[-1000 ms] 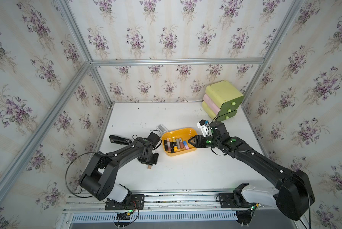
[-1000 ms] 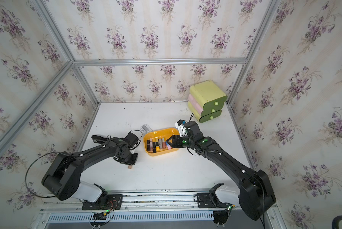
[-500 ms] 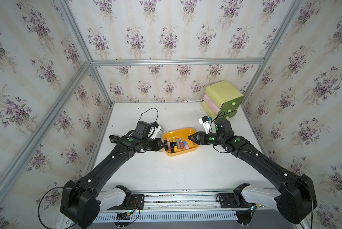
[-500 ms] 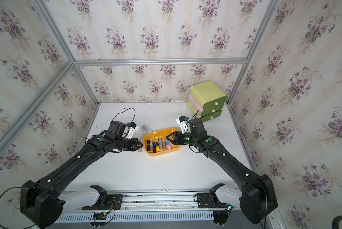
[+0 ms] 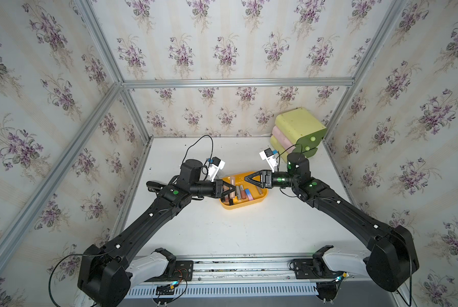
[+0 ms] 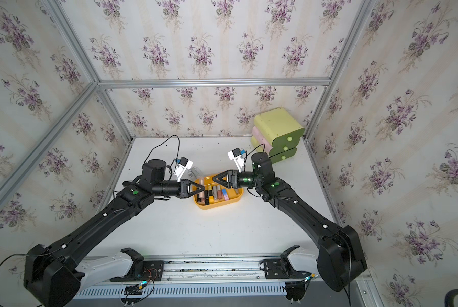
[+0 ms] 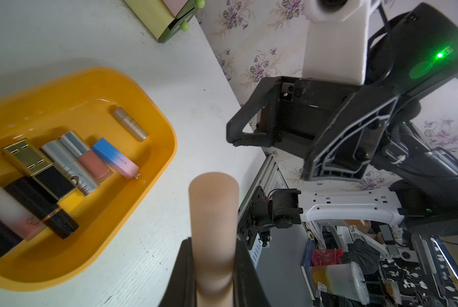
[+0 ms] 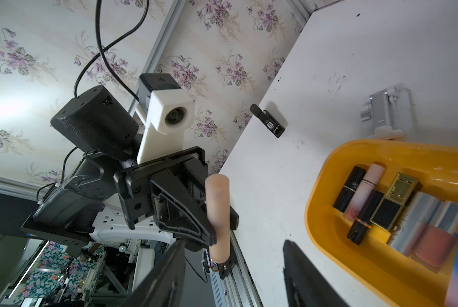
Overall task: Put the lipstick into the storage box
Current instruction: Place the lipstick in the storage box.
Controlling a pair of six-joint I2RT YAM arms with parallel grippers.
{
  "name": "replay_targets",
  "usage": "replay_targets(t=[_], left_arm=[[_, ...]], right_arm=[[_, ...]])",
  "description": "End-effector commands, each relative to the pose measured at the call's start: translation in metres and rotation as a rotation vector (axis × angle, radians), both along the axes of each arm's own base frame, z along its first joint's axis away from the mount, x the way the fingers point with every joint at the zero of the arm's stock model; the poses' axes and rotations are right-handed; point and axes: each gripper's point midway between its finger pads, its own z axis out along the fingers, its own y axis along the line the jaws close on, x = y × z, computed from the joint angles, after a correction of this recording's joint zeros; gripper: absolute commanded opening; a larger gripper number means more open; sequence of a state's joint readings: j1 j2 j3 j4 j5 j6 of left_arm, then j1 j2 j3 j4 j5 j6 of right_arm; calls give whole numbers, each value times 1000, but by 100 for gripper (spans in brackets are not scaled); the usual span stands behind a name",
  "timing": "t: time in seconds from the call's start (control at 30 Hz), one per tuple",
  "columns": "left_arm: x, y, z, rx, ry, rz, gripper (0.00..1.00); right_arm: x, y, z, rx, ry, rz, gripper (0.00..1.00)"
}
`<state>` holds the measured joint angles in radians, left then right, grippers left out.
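The peach lipstick is in my left gripper over the storage box's crowded end (image 8: 362,202), so next my right gripper takes it over to put it in the gap (image 7: 122,141) beside the blue lipstick.
My left gripper (image 5: 232,189) is shut on a peach lipstick (image 7: 213,212) and holds it in the air over the left end of the orange-yellow storage box (image 5: 245,206). The tube stands crosswise between the jaws, as the lipstick (image 8: 217,207) shows in the right wrist view. Several other lipsticks (image 7: 71,164) lie side by side inside the storage box (image 7: 166,148). My right gripper (image 5: 247,179) hangs open and empty above the box's right half, pointing at the left gripper (image 6: 202,188). A short gap separates the two. The right gripper (image 8: 233,242) holds nothing.
A stacked green-and-pink drawer unit (image 5: 297,130) stands in the back right corner. A small clear case (image 8: 387,109) lies just behind the box. A black stick-shaped device (image 8: 267,121) rests near the table's left edge. Walls close in the table on three sides.
My left arm has risen from the table left of the box and carried the lipstick rightwards over the box's left end. The right gripper has lifted a little and stays open.
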<state>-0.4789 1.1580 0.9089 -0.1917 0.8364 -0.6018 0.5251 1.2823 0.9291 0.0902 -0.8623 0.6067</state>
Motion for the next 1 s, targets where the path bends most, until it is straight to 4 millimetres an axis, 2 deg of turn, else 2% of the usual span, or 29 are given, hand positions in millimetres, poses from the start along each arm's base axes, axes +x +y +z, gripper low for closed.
replay_targets(t=[0.0,0.2,0.53,0.97], left_arm=[[-3,-6,18,-52,-56,-41,7],[-6,-10,24,-63,-69,-57,7],[-10,-13,28,-67,-82,-79,7],[-8,-13,28,-61,-92,-67,8]], right_arm=[[-12,18,18,52,-35,72,62],[-12,31,17,49,-27,91,60],[-11,43,19,58,-23,112,52],[-16,49,16,57,-16,128,20]])
